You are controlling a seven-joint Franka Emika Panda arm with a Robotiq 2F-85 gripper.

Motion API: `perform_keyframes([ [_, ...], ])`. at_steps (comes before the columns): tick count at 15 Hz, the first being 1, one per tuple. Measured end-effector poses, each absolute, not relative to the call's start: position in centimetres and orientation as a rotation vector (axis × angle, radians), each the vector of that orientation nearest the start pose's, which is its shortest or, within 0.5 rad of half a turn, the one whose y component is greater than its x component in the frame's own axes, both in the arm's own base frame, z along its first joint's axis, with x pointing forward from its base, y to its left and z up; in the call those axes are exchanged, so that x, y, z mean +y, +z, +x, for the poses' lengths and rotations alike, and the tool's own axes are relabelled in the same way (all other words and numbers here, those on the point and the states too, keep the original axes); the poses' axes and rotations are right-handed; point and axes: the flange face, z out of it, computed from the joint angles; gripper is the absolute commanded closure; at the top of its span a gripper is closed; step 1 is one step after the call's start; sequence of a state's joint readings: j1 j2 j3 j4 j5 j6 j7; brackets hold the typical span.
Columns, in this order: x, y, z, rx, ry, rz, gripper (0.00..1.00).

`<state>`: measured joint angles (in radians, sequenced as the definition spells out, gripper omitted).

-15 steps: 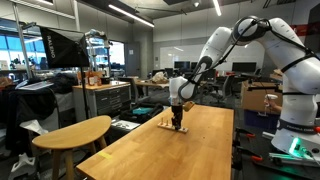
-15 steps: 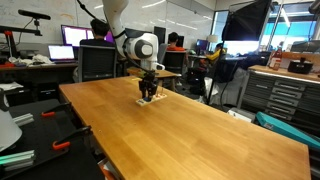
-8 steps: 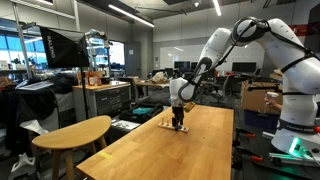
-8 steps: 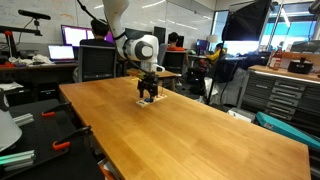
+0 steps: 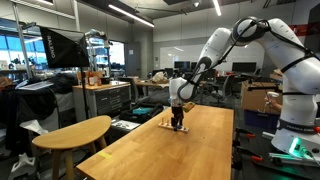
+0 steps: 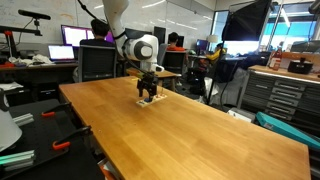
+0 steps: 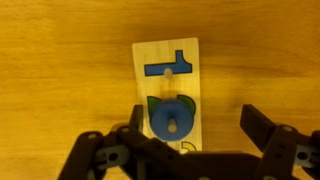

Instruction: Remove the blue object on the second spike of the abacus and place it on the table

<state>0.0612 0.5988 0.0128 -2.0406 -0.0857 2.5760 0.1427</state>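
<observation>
The round blue object [image 7: 171, 119] is off-centre, next to one finger of my open gripper, so I need to line my gripper up with the middle of the second spike [image 7: 172, 126], above it, before I close.
In the wrist view the wooden abacus base [image 7: 190, 85] lies on the table with two spikes. A blue number 1 is painted on the base at the empty far spike. A round blue object [image 7: 170, 118] sits on the nearer spike, over a green painted number [image 7: 152, 102]. My gripper [image 7: 194, 120] is open; its left finger [image 7: 137, 120] is close beside the round blue object, and its right finger [image 7: 258, 125] stands over bare table, clear of the base. In both exterior views the gripper [image 5: 177, 120] [image 6: 148, 94] hangs low over the abacus [image 5: 173, 126] [image 6: 147, 102].
The long wooden table [image 6: 190, 130] stretches toward the camera. A round wooden side table [image 5: 75, 133] stands beside it. Grey drawer cabinets [image 6: 285, 95] and desks with monitors [image 6: 95, 62] surround the table.
</observation>
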Motion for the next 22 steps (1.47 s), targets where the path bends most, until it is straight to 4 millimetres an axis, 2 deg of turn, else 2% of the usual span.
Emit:
perform_keyframes([
  [6,4.46,14.36,58.83,0.002,0.071,-3.180,0.73],
  [13,4.34,14.58,59.11,0.007,0.062,-3.179,0.74],
  [14,4.33,14.58,59.10,0.007,0.063,-3.179,0.68],
  [15,4.32,14.58,59.10,0.007,0.064,-3.179,0.25],
  [16,4.32,14.57,59.09,0.007,0.066,-3.179,0.23],
  [19,4.27,14.39,58.95,0.010,0.084,-3.180,0.00],
  [22,4.25,14.30,58.86,0.020,0.097,-3.174,0.00],
])
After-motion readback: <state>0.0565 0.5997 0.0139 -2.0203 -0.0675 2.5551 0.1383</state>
